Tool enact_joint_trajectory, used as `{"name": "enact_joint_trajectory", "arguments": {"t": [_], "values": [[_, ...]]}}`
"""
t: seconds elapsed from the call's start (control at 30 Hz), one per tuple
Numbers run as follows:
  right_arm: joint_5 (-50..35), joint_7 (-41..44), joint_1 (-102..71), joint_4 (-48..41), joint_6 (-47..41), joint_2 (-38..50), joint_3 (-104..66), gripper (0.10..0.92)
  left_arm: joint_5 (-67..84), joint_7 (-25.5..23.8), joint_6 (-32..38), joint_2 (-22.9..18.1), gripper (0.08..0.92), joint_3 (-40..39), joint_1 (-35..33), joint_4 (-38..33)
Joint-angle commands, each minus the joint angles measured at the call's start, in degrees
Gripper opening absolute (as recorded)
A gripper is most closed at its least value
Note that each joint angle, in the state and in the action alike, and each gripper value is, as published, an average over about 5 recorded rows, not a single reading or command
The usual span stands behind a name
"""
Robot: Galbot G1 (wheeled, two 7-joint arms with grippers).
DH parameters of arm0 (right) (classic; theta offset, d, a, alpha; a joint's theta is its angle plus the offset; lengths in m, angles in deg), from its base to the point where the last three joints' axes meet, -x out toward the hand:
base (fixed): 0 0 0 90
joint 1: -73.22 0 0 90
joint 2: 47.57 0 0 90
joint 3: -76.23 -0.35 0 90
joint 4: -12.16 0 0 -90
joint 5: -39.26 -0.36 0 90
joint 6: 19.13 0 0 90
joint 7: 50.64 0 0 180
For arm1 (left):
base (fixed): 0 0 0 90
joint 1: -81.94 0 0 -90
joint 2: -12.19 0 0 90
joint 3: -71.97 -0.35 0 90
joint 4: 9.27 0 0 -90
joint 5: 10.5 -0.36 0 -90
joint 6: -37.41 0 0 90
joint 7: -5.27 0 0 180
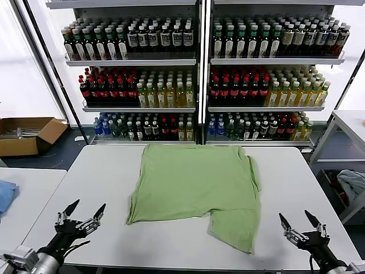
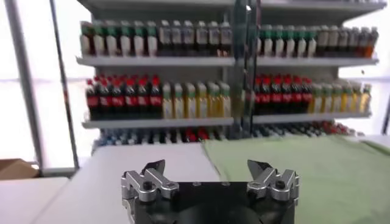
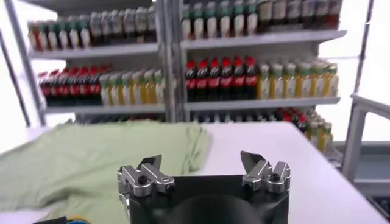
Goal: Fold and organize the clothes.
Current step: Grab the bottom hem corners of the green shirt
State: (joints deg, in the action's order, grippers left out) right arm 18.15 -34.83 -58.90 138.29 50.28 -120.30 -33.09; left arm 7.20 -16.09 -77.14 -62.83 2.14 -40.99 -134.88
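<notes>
I expect a hidden flap to slide up into sight when I pull the light green shirt toward me, because the shirt meets the table's back edge.
A light green shirt lies flat on the white table, plain green side up, with one part folded over and a flap reaching toward the front right. It also shows in the left wrist view and in the right wrist view. My left gripper is open and empty near the table's front left corner, clear of the shirt. My right gripper is open and empty near the front right corner, to the right of the shirt's flap.
Shelves of bottled drinks stand behind the table. A cardboard box lies on the floor at the left. A second table with blue cloth is at the left, and another table at the right.
</notes>
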Motion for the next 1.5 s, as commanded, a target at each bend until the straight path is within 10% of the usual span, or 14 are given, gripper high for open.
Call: {"name": "enact_joint_trajectory", "arguments": {"t": [0.03,0.6,0.9,1.5], "values": [[3.2,-4.7,-1.7,1.6,-6.7,3.4,8.1,0.823,-4.2,8.3,-8.4,6.7,0.823,-17.6,3.1,4.6],[10.7,-3.6,1.5,-1.4,-6.2,-0.7,17.1,0.818,0.8,13.2,-8.4,4.9,0.823,-21.0,12.9,14.9],[12.4,-2.8,1.6,-2.1,-6.1,-1.4,17.7,0.580,0.9,12.4,-7.5,4.6,0.806,-21.5,12.2,15.9],[10.7,-2.5,-0.6,0.0,0.8,-2.3,15.3,0.107,-0.3,12.0,-6.3,4.8,0.309,-20.3,8.0,9.7]]}}
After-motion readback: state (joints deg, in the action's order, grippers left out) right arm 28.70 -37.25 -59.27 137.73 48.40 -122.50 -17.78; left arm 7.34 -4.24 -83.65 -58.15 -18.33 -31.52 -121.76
